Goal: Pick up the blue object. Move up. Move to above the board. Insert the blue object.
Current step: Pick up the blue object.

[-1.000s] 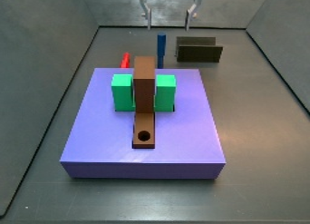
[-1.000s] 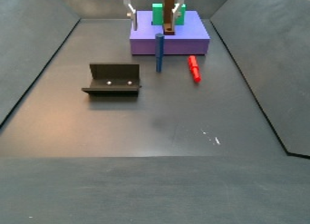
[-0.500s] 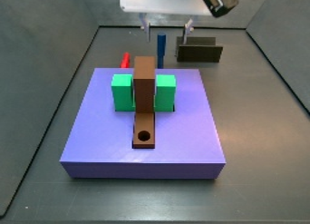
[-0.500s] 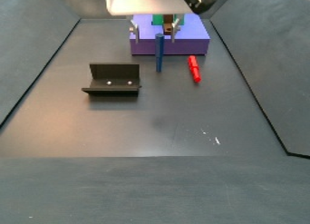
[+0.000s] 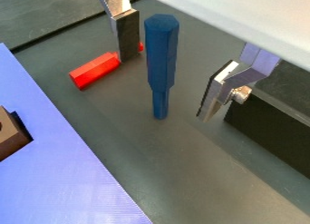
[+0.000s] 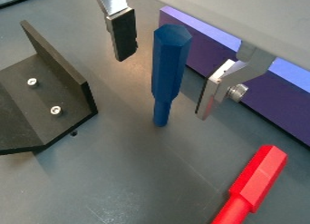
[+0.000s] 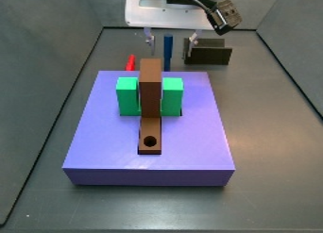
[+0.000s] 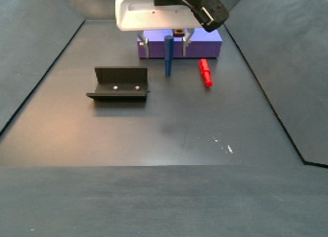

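The blue object [image 7: 168, 51] narrows [image 5: 160, 87] below its thick head, so its slim end will sink into the round hole up to that point when the robot's gripper inserts it.
The blue object [image 5: 161, 60] is a slim peg standing upright on the dark floor, also seen in a wrist view [image 6: 168, 72] and in both side views [image 7: 168, 45] [image 8: 170, 56]. My gripper [image 5: 173, 63] is open and straddles the peg, one finger [image 5: 127, 33] on each side, with gaps on both sides. It also shows in a wrist view [image 6: 168, 67] and in both side views [image 7: 171, 38] [image 8: 168, 39]. The purple board [image 7: 151, 133] carries two green blocks [image 7: 127, 95] and a brown strip [image 7: 151, 105] with a round hole. The board lies beside the peg [image 6: 255, 73].
A red peg [image 5: 94, 70] lies on the floor next to the board, also seen in a wrist view [image 6: 248, 187] and a side view [image 8: 204, 72]. The dark fixture [image 8: 118, 84] stands on the peg's other side [image 6: 43, 92] [image 7: 209, 54]. Grey walls enclose the floor.
My gripper has come down from above the peg until its open fingers stand on either side of it. The peg and board have not moved.
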